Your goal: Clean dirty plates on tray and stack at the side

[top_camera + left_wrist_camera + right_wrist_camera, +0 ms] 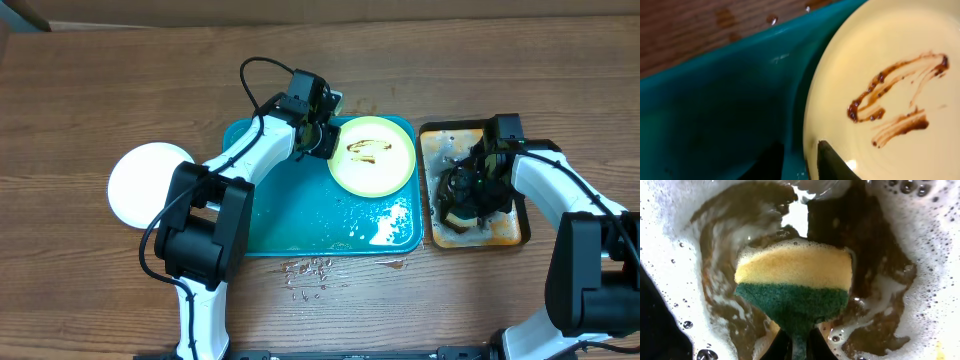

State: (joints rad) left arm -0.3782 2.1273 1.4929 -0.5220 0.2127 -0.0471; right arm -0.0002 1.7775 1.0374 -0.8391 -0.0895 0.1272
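Observation:
I should pull the plate toward the tray's middle (318, 190) and grip the plate's rim firmly, because the plate sits in the tray's far corner (402, 125), loose between my left gripper's fingers.
A pale yellow-green plate (372, 155) with brown sauce smears lies in the far right corner of the wet teal tray (290, 215). My left gripper (325, 140) is at the plate's left rim. In the left wrist view its fingers (802, 162) straddle the rim of the plate (890, 75), one over the plate and one over the tray (715, 100), part open. A white plate (148, 185) sits on the table left of the tray; I cannot tell if another lies under it. My right gripper (465, 195) is shut (801, 345) on a yellow-and-green sponge (795, 280).
The right gripper and sponge are over the small black-rimmed tray (510, 235), which holds brown foamy water (890, 240). Water droplets (310, 270) lie on the wooden table in front of the teal tray. A puddle (390, 225) shines in the tray's near right corner.

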